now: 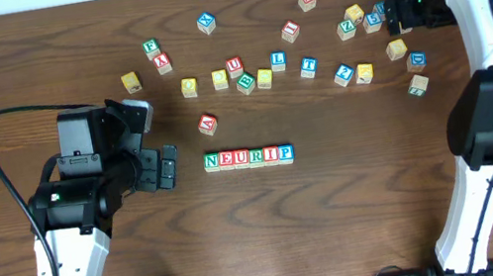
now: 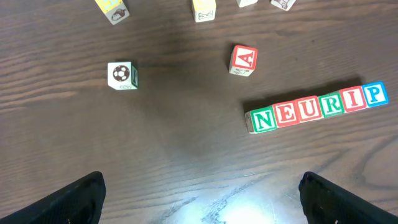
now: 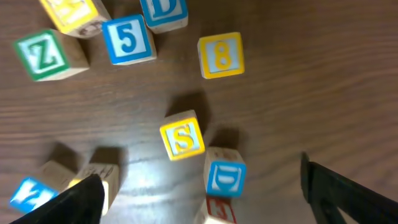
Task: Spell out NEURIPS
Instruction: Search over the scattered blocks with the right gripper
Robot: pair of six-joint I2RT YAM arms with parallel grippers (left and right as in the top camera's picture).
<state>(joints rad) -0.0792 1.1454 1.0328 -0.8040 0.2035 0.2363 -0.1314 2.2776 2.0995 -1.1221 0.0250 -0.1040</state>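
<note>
The yellow S cube (image 3: 182,137) lies letter up within the span of the right gripper's open fingers, so the right gripper should go down next until the fingers straddle its sides (image 3: 165,142), then close.
Six cubes stand in a touching row spelling NEURIP (image 1: 248,158) on the wood table. In the left wrist view the row (image 2: 317,107) runs from green N (image 2: 262,119) to blue P (image 2: 374,93). My left gripper (image 1: 169,166) is open and empty, just left of the row; its fingers (image 2: 202,199) frame bare table. My right gripper (image 1: 394,15) is open and empty at the back right, over a cluster of cubes. Its wrist view shows a yellow-faced S cube (image 3: 182,138) lying just ahead of the open fingers (image 3: 202,193). The S cube is visible in the overhead view.
Loose cubes are scattered across the back: X (image 1: 162,64), L (image 1: 278,60), T (image 1: 309,66), a red A (image 2: 243,60) and a football-picture cube (image 2: 122,74). By the S cube lie a green Z (image 3: 42,55), blue 5 (image 3: 129,38), yellow 8 (image 3: 221,55) and blue D (image 3: 225,177).
</note>
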